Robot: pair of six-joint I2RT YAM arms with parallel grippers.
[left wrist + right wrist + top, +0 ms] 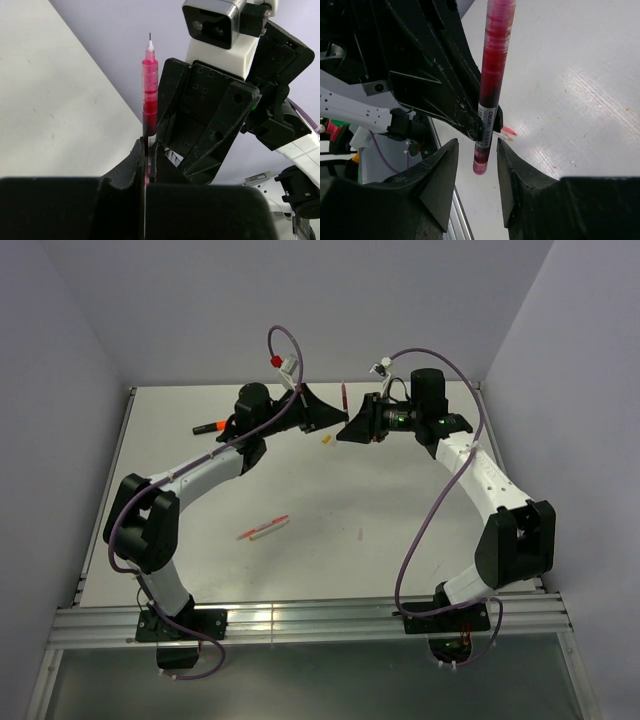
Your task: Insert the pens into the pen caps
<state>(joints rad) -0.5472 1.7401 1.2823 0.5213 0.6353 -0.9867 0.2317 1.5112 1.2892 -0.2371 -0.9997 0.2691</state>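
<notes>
My right gripper should take the pen's blunt rear end [481,163], because my left gripper is holding the pen's lower body [487,118]. My left gripper will then be free to get the clear cap.
A thin dark-red pen [149,85] with a fine tip stands between my two grippers above the far middle of the table [400,530], also visible from above [343,395]. My left gripper [147,147] is shut on its lower barrel. My right gripper [477,145] faces the left one [335,412]. Its jaws stand on either side of the pen's blunt rear end [481,162] with a gap on each side, touching nothing. A yellowish cap [325,440] lies on the table just below the grippers.
A stubby black marker with an orange tip [208,427] lies at the far left. A red and white stick pen [263,528] rests left of centre, and a white pen lies beside it. Purple walls surround the table, with a metal rail along its near edge.
</notes>
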